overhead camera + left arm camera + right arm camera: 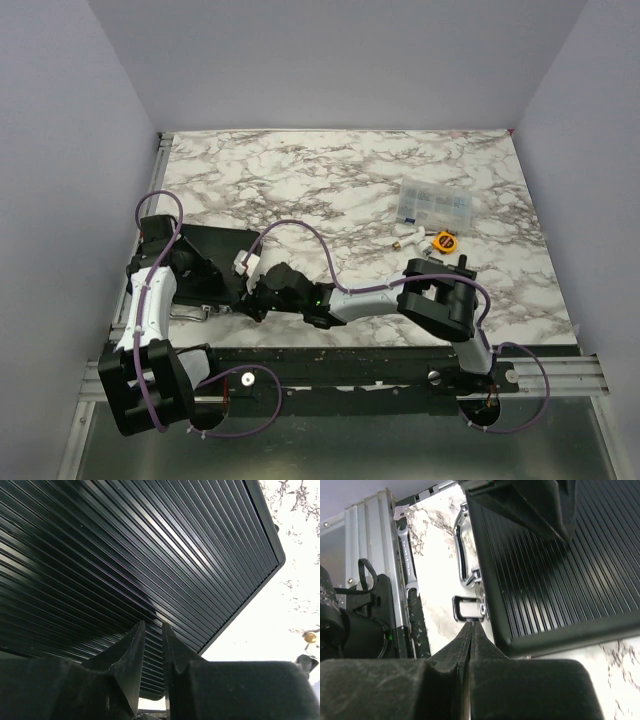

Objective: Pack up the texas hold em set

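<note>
The silver latch (468, 609) is sticking out from the case's front side (488, 614), so I should bring my right gripper in from low in front and push the latch flat against the case.
The black ribbed case (215, 250) lies closed at the near left of the marble table. It fills the left wrist view (125, 555) and the right half of the right wrist view (560, 575). Chips and card box are out of view. My left gripper (192, 265) rests over the lid, its fingers (153, 625) a narrow gap apart and holding nothing. My right gripper (243, 297) is shut, and its tip (472, 624) hovers close to a flipped-out silver latch (468, 607) on the case's front side. The silver handle (461, 550) is just beyond the latch.
A clear plastic compartment box (433, 206) sits at the right back, with an orange tape measure (444, 241) and small brass parts (405, 240) in front of it. A wrench (406, 555) lies along the near rail beside the case.
</note>
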`<control>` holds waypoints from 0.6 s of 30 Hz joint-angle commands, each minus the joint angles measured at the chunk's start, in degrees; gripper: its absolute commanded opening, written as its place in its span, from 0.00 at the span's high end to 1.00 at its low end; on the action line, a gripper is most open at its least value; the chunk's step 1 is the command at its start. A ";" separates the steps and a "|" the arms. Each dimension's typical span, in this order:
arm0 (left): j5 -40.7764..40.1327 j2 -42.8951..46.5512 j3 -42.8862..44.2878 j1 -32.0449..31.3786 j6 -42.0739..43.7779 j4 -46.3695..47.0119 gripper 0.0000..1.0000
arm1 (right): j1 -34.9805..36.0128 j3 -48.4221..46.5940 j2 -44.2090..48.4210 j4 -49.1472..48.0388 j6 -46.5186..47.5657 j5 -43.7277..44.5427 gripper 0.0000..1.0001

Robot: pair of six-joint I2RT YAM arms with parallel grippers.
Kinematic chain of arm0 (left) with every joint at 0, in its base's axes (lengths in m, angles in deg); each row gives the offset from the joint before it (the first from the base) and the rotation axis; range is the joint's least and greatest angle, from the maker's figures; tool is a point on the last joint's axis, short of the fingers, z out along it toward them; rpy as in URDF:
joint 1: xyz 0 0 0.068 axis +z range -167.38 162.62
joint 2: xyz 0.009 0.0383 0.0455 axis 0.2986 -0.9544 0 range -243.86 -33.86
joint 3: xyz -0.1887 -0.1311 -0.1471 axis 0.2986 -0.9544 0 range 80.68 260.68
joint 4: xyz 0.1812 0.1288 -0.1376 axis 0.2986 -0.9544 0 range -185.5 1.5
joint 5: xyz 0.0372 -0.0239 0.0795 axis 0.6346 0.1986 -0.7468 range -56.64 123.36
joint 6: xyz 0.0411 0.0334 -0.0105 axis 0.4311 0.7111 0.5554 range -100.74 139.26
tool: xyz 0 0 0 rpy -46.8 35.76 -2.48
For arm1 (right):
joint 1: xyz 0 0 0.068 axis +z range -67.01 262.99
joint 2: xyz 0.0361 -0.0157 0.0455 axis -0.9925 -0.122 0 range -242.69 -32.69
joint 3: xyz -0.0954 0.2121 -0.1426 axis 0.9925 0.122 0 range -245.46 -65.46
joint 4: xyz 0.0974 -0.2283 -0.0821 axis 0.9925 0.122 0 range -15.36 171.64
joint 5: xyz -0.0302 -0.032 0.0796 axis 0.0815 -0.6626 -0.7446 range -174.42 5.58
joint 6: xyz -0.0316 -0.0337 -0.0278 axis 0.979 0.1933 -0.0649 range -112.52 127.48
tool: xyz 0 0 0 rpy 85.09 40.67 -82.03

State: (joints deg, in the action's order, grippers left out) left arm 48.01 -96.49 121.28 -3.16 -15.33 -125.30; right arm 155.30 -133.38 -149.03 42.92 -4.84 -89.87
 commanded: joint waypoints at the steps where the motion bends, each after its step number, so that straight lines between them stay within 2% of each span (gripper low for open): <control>1: -2.50 -1.11 -2.61 2.68 -3.30 1.11 0.81 | 0.79 -5.17 -3.88 -0.44 5.49 -0.87 0.99; 12: -5.35 -1.76 -3.51 4.24 -5.05 0.19 0.88 | 2.32 -10.10 -9.33 4.88 11.73 -0.43 0.99; 18: -4.68 -3.02 -3.40 5.01 -4.96 0.54 0.89 | 4.54 -10.74 -12.25 8.31 19.34 2.52 0.99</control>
State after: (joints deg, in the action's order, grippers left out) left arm 47.60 -97.28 119.55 0.86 -21.12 -123.33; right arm 157.47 -143.22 -157.92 45.63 8.06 -89.35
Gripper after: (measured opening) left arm 0.118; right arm 0.009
